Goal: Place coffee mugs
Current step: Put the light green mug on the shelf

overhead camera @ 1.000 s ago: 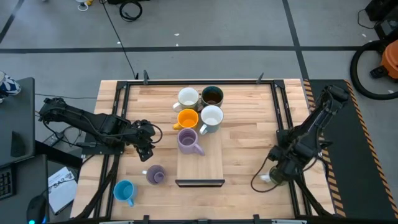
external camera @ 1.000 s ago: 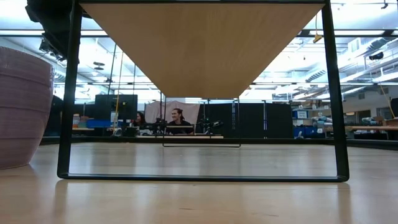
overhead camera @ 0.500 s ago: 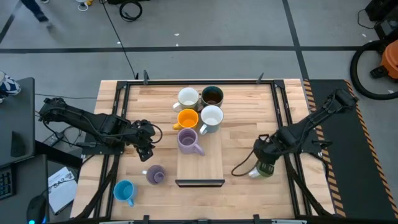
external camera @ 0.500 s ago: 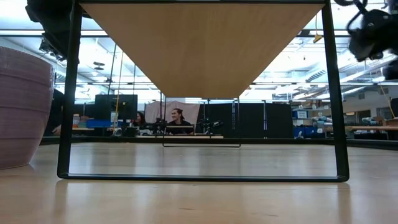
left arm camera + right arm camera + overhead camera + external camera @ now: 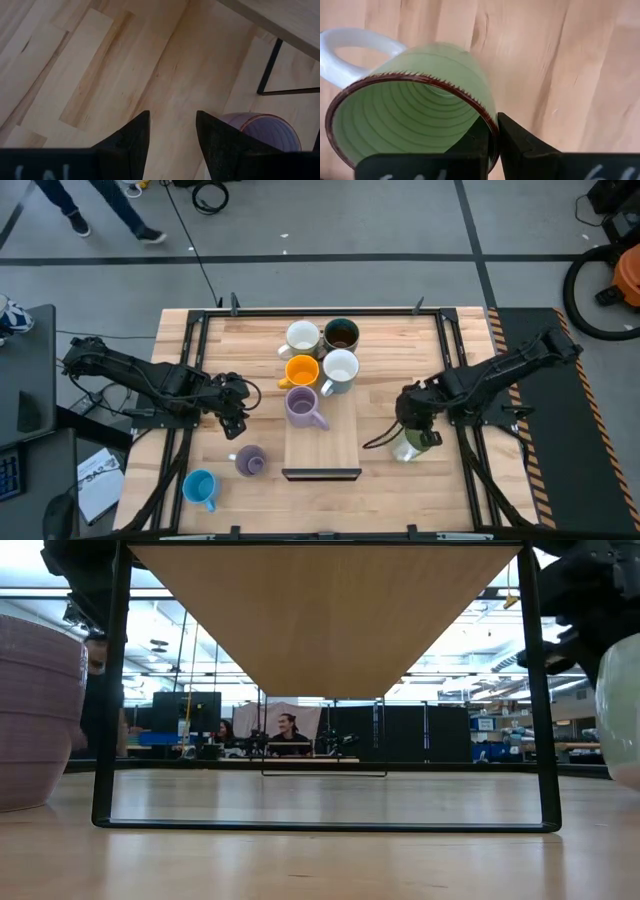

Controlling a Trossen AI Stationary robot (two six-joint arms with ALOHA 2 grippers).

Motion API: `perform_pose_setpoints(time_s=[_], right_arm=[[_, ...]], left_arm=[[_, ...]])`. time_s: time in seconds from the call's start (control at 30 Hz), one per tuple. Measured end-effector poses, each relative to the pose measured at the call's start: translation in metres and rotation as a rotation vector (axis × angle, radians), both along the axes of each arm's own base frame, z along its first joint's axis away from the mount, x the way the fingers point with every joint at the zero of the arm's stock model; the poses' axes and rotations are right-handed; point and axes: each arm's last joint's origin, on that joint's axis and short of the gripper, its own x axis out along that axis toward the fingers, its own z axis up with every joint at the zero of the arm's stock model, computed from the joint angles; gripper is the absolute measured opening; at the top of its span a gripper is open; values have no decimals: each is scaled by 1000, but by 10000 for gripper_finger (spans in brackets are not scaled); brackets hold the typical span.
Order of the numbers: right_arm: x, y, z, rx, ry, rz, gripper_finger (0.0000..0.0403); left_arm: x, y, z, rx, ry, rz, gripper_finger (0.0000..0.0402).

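The green mug hangs tilted (image 5: 620, 710) by its brown rim. Next, my right gripper turns the mug upright and puts it down on the tabletop (image 5: 605, 794) next to the riser before moving away.
My right gripper (image 5: 409, 423) is right of the wooden riser (image 5: 335, 442), shut on a green mug (image 5: 407, 446) with a white handle (image 5: 350, 49); the mug also shows at the low view's right edge (image 5: 620, 720). Two white mugs (image 5: 302, 337) (image 5: 340, 368), a dark grey mug (image 5: 341, 334) and an orange mug (image 5: 302, 370) stand grouped near the far edge. One lavender mug (image 5: 302, 406) stands about midway along the riser. A second lavender mug (image 5: 250, 460) and a light blue mug (image 5: 200, 486) stand on the table near left. My left gripper (image 5: 236, 408) hovers open left of the riser. My right gripper pinches the green mug's wall at its brown rim (image 5: 491, 131), one finger (image 5: 476, 142) inside the cup and the other (image 5: 522, 146) outside. The fingers come from above, slanting down. The mug hangs tilted below them, mouth up, and looks a little clear of the table.
The riser is a wooden board on a black wire frame (image 5: 110, 690), open underneath. Bare tabletop (image 5: 400, 370) lies right of the mug group. Black rails (image 5: 455, 360) run along the table's sides. People sit far back in the room (image 5: 288, 735).
My right gripper has carried the green mug from the table's near right corner toward the left and a little toward the far edge, and now stands just right of the riser. The mug has come into the low view at its right edge.
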Motion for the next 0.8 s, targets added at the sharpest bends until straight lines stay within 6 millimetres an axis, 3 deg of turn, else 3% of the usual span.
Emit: perform_pose_setpoints(time_s=[0.3, 0.57, 0.8], right_arm=[[4, -6, 1, -143, -112, 353, 32], [5, -6, 3, -174, -131, 420, 32], [14, -6, 31, -237, -195, 417, 25]], left_arm=[[0, 0, 0, -4, 0, 7, 167], [0, 0, 0, -11, -2, 25, 167], [0, 0, 0, -18, -8, 59, 167]])
